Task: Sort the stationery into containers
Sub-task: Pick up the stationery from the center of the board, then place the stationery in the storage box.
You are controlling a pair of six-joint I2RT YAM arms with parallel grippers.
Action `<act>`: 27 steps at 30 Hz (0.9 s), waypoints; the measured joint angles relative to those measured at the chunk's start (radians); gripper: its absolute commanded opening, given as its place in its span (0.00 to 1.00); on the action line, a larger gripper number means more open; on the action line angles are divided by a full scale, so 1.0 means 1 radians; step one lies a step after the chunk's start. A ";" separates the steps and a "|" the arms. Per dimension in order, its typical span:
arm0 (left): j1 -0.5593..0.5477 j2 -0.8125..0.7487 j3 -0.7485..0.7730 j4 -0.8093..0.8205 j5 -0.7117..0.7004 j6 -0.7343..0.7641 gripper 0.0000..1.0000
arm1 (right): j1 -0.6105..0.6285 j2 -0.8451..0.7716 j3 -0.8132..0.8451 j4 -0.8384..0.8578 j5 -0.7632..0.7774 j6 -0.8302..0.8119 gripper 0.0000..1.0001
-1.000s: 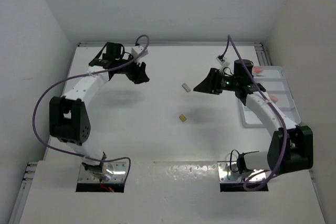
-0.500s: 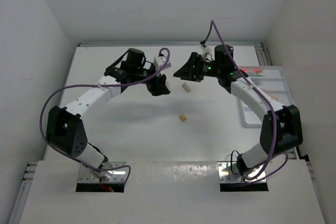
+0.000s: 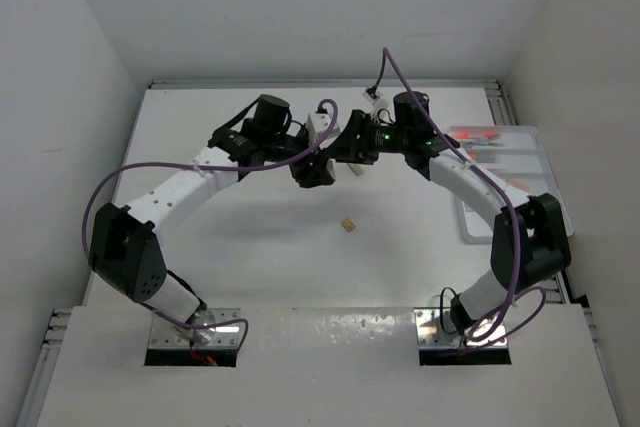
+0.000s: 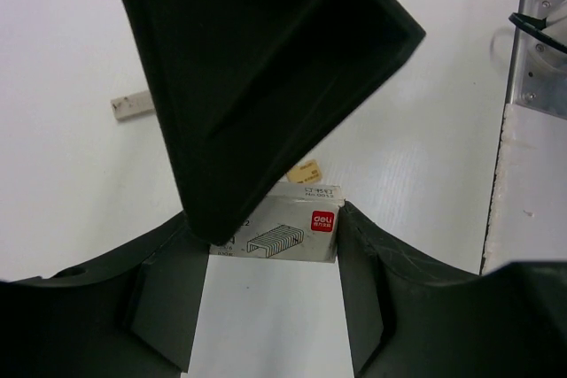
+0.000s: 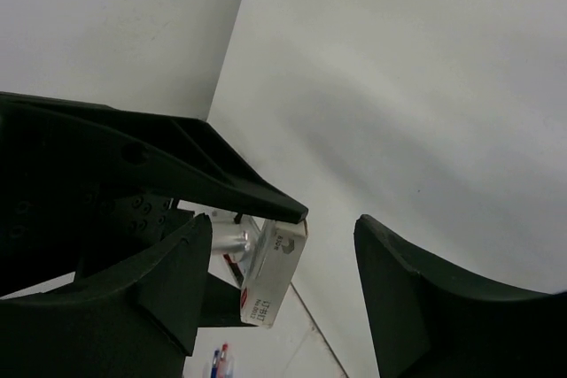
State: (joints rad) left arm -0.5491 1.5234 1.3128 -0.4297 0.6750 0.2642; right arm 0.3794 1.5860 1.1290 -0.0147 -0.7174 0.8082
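The staples box is in my left gripper, far from the white divided tray, so my right gripper should take the box's loose end (image 5: 273, 273) and bring it there.
My left gripper (image 3: 312, 173) (image 4: 266, 219) is shut on a small grey-white staples box (image 4: 292, 229) with a red label, held above the table's middle. My right gripper (image 3: 346, 147) (image 5: 283, 224) is open and faces it, its fingers either side of the box (image 5: 276, 273) without touching. One right finger (image 4: 257, 68) fills the left wrist view. A small tan block (image 3: 348, 224) (image 4: 306, 170) lies on the table below them. A grey-white block (image 4: 133, 106) lies farther back. The white divided tray (image 3: 532, 133) sits at the right with orange-red pens (image 3: 476, 134) in it.
White walls close in the table on the left, back and right. Metal mounting plates (image 3: 196, 332) hold the arm bases at the near edge. Purple cables (image 3: 150, 172) loop off both arms. Blue and red pen ends (image 5: 220, 362) show at the bottom of the right wrist view.
Both arms swung inward from the table's sides until the grippers met in the middle. The right gripper opened wider on the way. The left gripper kept its hold on the box.
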 measured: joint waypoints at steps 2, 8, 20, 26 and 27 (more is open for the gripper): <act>0.000 0.000 0.001 0.000 -0.007 0.000 0.38 | 0.010 0.000 -0.006 -0.001 0.000 0.000 0.64; 0.000 0.000 0.001 0.000 -0.022 0.000 0.38 | 0.029 0.000 -0.023 -0.004 -0.010 0.000 0.60; 0.000 0.000 0.001 -0.003 -0.031 0.001 0.72 | 0.042 -0.007 -0.057 0.000 -0.040 -0.001 0.14; 0.002 -0.002 0.003 -0.002 -0.058 -0.014 1.00 | 0.020 -0.010 -0.057 -0.050 -0.044 -0.063 0.04; 0.005 -0.002 0.003 -0.002 -0.063 -0.016 1.00 | 0.009 -0.014 -0.058 -0.058 -0.045 -0.075 0.03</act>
State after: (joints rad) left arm -0.5438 1.5219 1.3155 -0.4320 0.6121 0.2485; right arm 0.3882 1.5715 1.0706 -0.0723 -0.7628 0.7330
